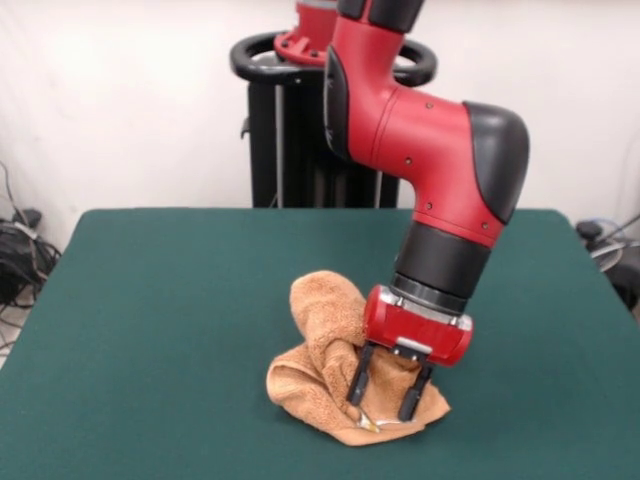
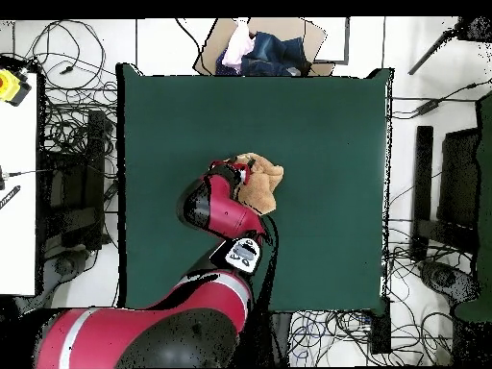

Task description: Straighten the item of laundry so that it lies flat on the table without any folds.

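The fold of towel (image 1: 392, 388) will peel back off a lower layer when I pull it, because towel shows in front of the pale label.
The item of laundry (image 1: 325, 345) is an orange-tan towel, crumpled in a heap on the green table (image 1: 160, 300) a little toward the near edge. One fold stands up at the back of the heap, and a pale label edge shows at its front. My gripper (image 1: 381, 410) comes down on the heap's front right part, open, with its two black fingers (image 1: 357, 385) spread and their tips among the cloth. From above, the towel (image 2: 263, 183) lies near the middle of the table (image 2: 317, 125), and the arm covers its left side and hides the gripper.
An open cardboard box (image 2: 264, 48) with clothes sits just beyond the table's far edge in the overhead view. Cables and dark equipment (image 2: 72, 173) line both sides of the table.
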Robot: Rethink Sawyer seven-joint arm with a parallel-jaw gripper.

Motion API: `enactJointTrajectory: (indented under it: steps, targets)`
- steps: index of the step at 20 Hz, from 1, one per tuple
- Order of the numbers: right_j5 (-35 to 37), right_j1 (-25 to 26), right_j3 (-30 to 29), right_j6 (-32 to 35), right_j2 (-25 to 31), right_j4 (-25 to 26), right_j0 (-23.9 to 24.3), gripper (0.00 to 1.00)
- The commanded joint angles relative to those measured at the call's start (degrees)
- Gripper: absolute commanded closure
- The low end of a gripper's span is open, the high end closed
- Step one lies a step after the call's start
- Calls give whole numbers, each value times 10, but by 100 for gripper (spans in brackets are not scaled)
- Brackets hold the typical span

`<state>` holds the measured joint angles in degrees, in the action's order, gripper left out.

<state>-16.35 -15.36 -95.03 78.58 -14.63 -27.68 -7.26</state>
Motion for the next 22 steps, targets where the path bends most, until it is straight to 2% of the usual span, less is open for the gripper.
enactJointTrajectory:
  steps: [1,11,12,16,22]
  targets:
    - [19,15,-46,150,84,31,12,0]
    - [4,28,-35,146,87,57,27,0]
    - [1,29,-33,145,83,62,25,100]
    - [-19,32,-33,151,81,70,26,100]
    - [3,26,-36,150,78,60,23,100]
